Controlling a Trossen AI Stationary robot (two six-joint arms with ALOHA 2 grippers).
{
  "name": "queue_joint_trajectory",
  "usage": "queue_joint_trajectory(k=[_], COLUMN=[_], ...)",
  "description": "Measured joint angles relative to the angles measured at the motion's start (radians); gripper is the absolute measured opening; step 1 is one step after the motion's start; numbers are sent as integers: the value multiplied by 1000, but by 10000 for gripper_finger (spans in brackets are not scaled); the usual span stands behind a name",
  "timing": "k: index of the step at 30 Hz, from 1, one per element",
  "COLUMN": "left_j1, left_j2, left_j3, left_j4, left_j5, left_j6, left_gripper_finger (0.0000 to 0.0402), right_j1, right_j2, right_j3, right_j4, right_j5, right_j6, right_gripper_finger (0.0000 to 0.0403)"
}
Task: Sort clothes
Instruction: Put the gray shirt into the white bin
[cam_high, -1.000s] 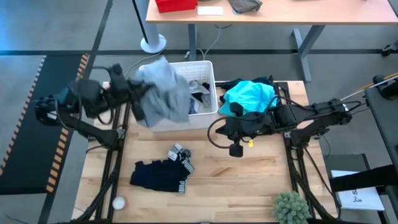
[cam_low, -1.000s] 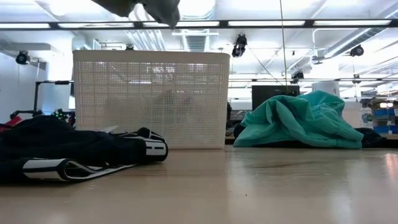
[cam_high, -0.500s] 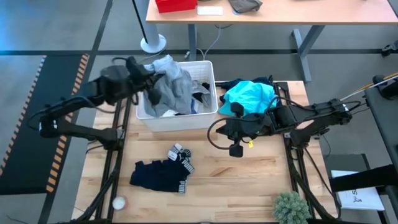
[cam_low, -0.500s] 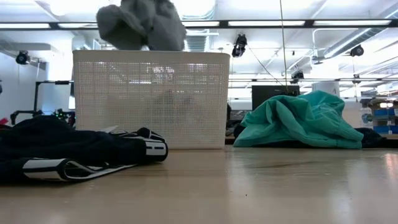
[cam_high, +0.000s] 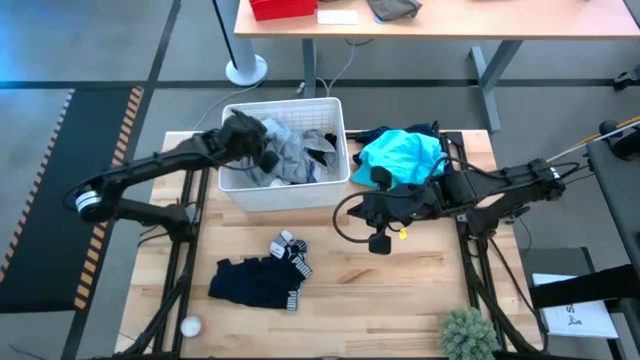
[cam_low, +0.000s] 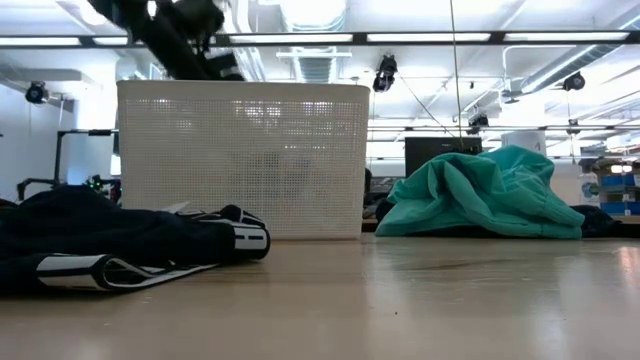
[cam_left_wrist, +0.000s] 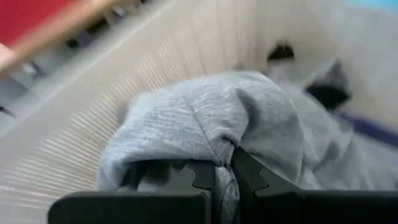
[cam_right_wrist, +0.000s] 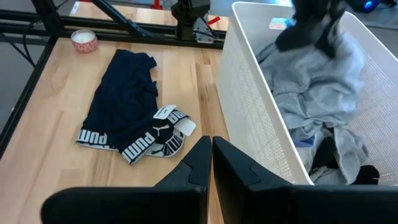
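The grey garment (cam_high: 284, 152) is inside the white basket's sides, so my left gripper should keep lowering the garment's fold until it touches the heaped clothes (cam_high: 296, 168), then let go.
My left gripper (cam_high: 262, 152) is down inside the white basket (cam_high: 285, 103), shut on a grey garment (cam_high: 290, 155) that lies heaped on other clothes there; the heap also shows in the right wrist view (cam_right_wrist: 317, 87). My right gripper (cam_high: 362, 208) is shut and empty, held level to the right of the basket, near a teal garment (cam_high: 400, 152) that lies on the table's far right. A navy garment (cam_high: 250, 282) with lettered PUMA bands lies flat on the table's near left. My left gripper pinches a bunched fold of the grey garment (cam_left_wrist: 231, 142) between its two fingers (cam_left_wrist: 252, 177), slanting down from the table's left. The cloth bulges over the fingertips, and the garment rests in the basket on the other clothes.
A small candle jar (cam_high: 189, 326) sits at the near left corner and a potted plant (cam_high: 468, 335) at the near right. The basket's wall (cam_low: 240, 160) stands between the navy garment (cam_low: 100, 240) and the teal one (cam_low: 480, 195). Bare wood lies in the near middle.
My left gripper has gone toward the table's right and down into the basket, still shut on the grey garment. The garment, which hung high over the basket's left rim, has come down and now lies heaped inside the basket.
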Motion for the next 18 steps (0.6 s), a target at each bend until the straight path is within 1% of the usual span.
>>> queue_joint_trajectory(k=[4,12,14,18], left_j1=[20,29,29,31], left_j2=[103,307,340,375], left_j3=[-49,-56,-51,-47], left_j4=[48,73,77,94], left_j5=[68,83,107,116], left_j6=[-18,-23,-22,-21], left_gripper_finger=[5,5,5,5], right_j1=[3,13,16,16], right_j2=[3,3,3,3], right_j3=[-2,-6,-9,-16], right_j4=[0,0,1,1], right_j5=[0,0,0,0], right_j6=[0,8,9,9], right_gripper_finger=[0,0,0,0])
